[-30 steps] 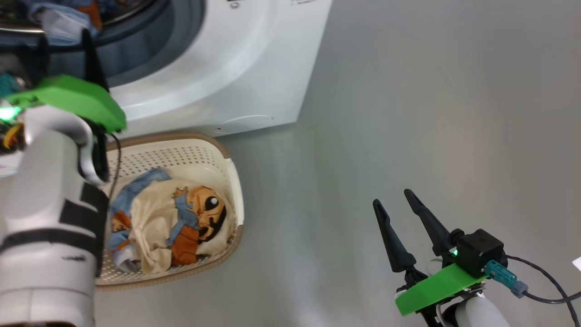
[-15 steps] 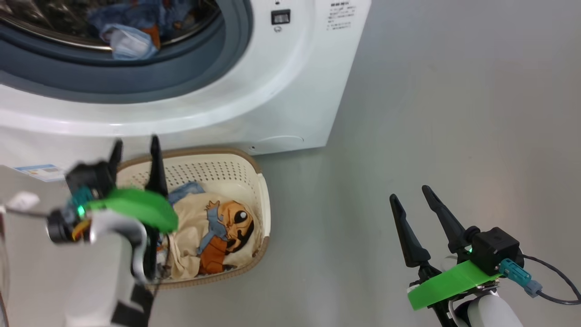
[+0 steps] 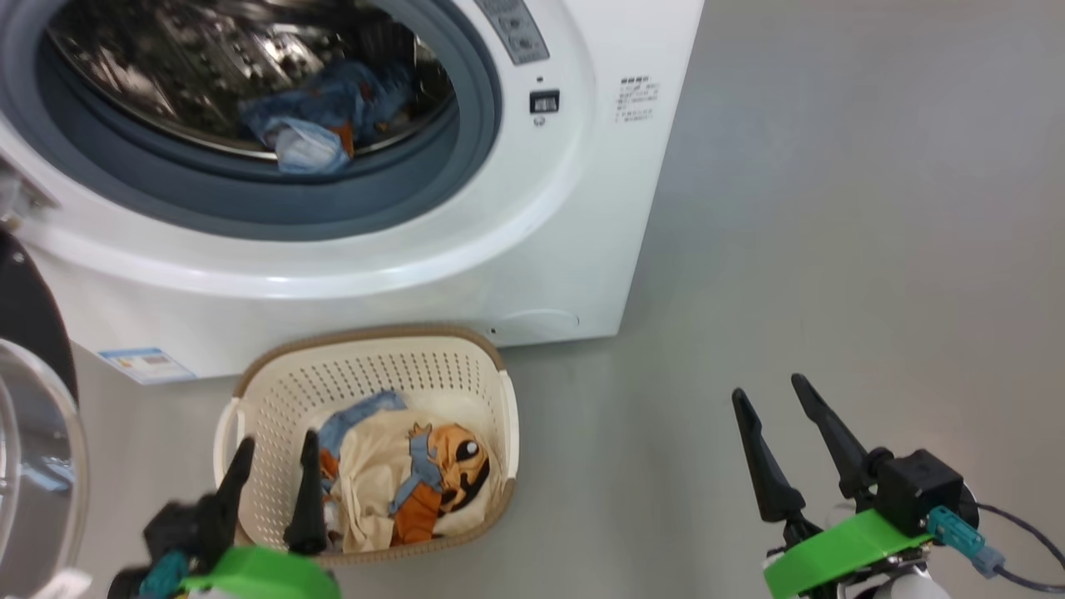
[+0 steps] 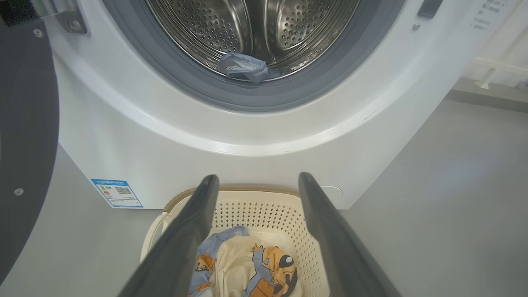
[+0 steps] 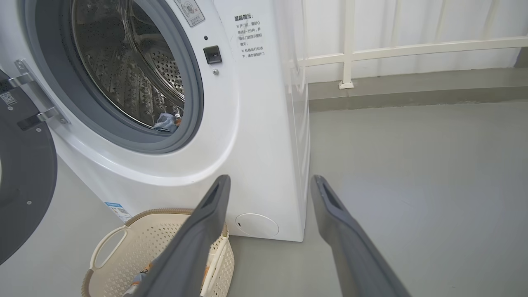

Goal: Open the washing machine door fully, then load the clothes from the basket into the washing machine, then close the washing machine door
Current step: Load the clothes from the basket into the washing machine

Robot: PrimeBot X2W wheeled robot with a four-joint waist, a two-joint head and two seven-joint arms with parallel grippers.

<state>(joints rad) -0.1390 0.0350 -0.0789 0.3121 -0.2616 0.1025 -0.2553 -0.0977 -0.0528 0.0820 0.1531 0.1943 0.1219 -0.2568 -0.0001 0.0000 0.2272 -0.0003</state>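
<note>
The blue folds (image 3: pixel 354 418) are tucked under the cream fabric. So the clothes (image 3: pixel 411 481) will all come up together when I lift them and leave the basket empty.
The washing machine (image 3: pixel 532 249) stands with its door (image 3: pixel 33 433) swung open at the left, and a blue garment (image 3: pixel 308 133) lies in the steel drum. On the floor in front of it, the cream basket (image 3: pixel 374 374) holds the clothes (image 3: pixel 416 487), cream fabric with a cartoon face and some blue. My left gripper (image 3: pixel 277 445) hovers open over the basket's near rim, with nothing between its fingers. In the left wrist view the clothes (image 4: pixel 255 268) lie below my left gripper (image 4: pixel 258 178). My right gripper (image 3: pixel 767 388) is open and empty over bare floor to the right.
Grey floor (image 3: pixel 832 208) spreads to the right of the machine. A white railing (image 5: pixel 350 53) and a low kerb run behind it. A blue label (image 4: pixel 117 193) sits low on the machine's front. The open door (image 5: pixel 20 177) takes up the space to the basket's left.
The head camera has tilted up, showing more of the drum. My left gripper has drawn back from the drum opening to above the basket's near rim. The right gripper has risen a little.
</note>
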